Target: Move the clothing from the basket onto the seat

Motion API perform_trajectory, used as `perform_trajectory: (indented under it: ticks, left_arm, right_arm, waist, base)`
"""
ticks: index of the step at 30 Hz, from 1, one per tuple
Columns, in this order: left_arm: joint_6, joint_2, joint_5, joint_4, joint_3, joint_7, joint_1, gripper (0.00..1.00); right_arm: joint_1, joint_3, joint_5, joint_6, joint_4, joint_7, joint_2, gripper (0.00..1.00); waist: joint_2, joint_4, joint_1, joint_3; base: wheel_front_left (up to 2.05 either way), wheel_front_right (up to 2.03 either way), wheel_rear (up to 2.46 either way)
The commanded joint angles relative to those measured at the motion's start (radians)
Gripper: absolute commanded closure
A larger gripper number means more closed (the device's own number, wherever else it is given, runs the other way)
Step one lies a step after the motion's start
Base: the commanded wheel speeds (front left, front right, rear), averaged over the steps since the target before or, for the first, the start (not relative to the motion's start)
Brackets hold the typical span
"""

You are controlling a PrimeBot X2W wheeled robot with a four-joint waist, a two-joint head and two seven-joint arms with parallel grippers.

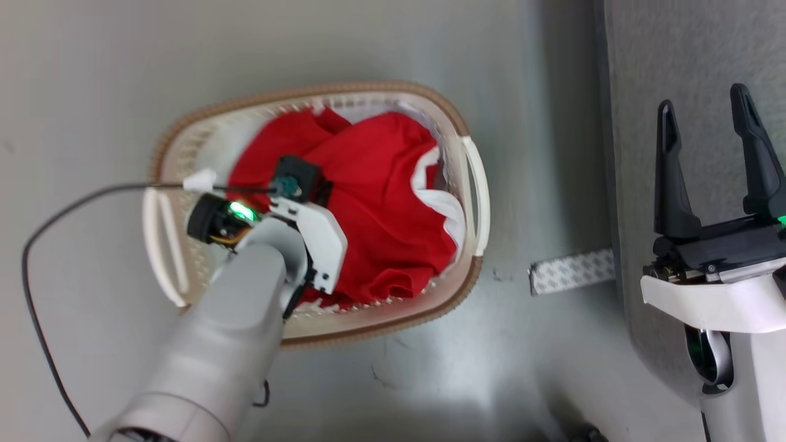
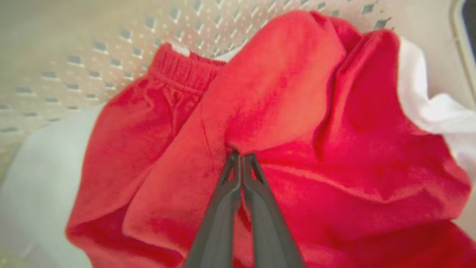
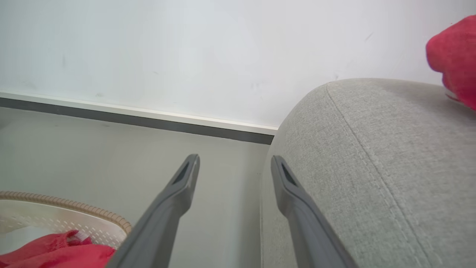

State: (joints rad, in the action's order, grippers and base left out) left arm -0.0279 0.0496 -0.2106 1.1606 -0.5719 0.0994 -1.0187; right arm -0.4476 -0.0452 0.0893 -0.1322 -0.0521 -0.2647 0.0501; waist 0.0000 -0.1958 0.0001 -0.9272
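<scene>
I expect the basket to be empty when I lift the red clothing (image 1: 368, 199) out, because a smooth pale base (image 2: 49, 174) lies flat beside the red clothing.
The white basket (image 1: 473, 282) with a brown rim stands on the grey floor, with red clothing (image 1: 381, 202) bunched inside it. My left arm reaches down into it. In the left wrist view my left gripper (image 2: 241, 156) is shut, its tips pinching a fold of the red clothing (image 2: 297, 111). White trim (image 2: 427, 104) shows at the right. The grey seat (image 1: 675, 49) lies to the right. My right gripper (image 1: 703, 101) is open over the seat's edge with nothing between its fingers. In the right wrist view, that gripper (image 3: 235, 159) points past the seat (image 3: 372, 167), where another red piece (image 3: 453, 56) rests.
A black cable (image 1: 37, 245) loops over the floor left of the basket. A patterned strip (image 1: 571, 270) lies on the floor between basket and seat. A white wall with a dark skirting (image 3: 148, 123) stands behind. The basket rim (image 3: 74, 206) shows at the lower left.
</scene>
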Motion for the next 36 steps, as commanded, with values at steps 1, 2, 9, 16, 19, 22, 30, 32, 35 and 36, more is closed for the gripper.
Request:
perform_trajectory:
  ticks: [1,2,9,16,19,22,30,32,35,36]
  left_arm:
    - [0.004,0.003,-0.041,-0.028,-0.013,0.023,0.039,1.00]
    - [0.008,0.003,-0.053,-0.039,-0.020,0.026,0.052,1.00]
    - [0.027,0.003,-0.161,-0.096,-0.045,0.065,0.140,1.00]
    - [0.056,0.003,-0.241,-0.145,-0.072,0.101,0.267,1.00]
    - [0.068,0.003,-0.259,-0.168,-0.072,0.113,0.305,1.00]
    - [0.083,0.005,-0.272,-0.198,-0.068,0.120,0.339,1.00]
    - [0.134,0.058,-0.294,-0.351,-0.043,0.107,0.426,1.00]
    - [0.152,0.077,-0.304,-0.406,-0.035,0.094,0.458,1.00]
    - [0.178,0.109,-0.310,-0.503,-0.031,0.065,0.510,1.00]
    - [0.188,0.122,-0.309,-0.541,-0.030,0.054,0.526,1.00]
  right_arm:
    - [0.011,0.007,-0.010,0.003,0.020,0.001,0.001,0.00]
    - [0.014,0.010,-0.013,0.003,0.029,0.000,0.001,0.00]
    - [0.047,0.036,-0.006,0.003,0.090,0.001,0.001,0.00]
    - [0.167,0.067,0.012,0.003,0.161,0.001,0.001,0.00]
    - [0.219,0.075,0.014,0.003,0.178,0.001,0.001,0.00]
    - [0.272,0.085,0.017,0.003,0.196,0.001,0.001,0.00]
    - [0.381,0.055,0.040,0.003,0.232,0.001,0.001,0.00]
    - [0.408,0.044,0.047,0.003,0.239,0.001,0.001,0.00]
    - [0.449,0.029,0.056,0.003,0.250,0.001,0.000,0.00]
    - [0.461,0.026,0.058,0.003,0.251,0.001,0.001,0.00]
  waist:
    - [0.0000,0.052,-0.0001,0.095]
    - [0.0000,0.061,-0.0001,0.121]
    - [0.0000,0.114,-0.0001,0.299]
    - [0.0000,0.160,-0.0001,0.536]
    - [0.0000,0.176,-0.0001,0.616]
    - [0.0000,0.193,-0.0001,0.691]
    - [0.0000,0.203,-0.0001,0.847]
    - [0.0000,0.202,-0.0001,0.885]
    - [0.0000,0.199,-0.0001,0.934]
    - [0.0000,0.198,-0.0001,0.944]
  base:
    - [0.00,0.00,0.00]
    - [0.00,0.00,0.00]
    - [0.00,0.00,0.00]
    - [0.00,0.00,0.00]
    - [0.00,0.00,0.00]
    - [0.00,0.00,0.00]
    - [0.00,0.00,0.00]
    - [0.00,0.00,0.00]
    - [0.00,0.00,0.00]
    - [0.00,0.00,0.00]
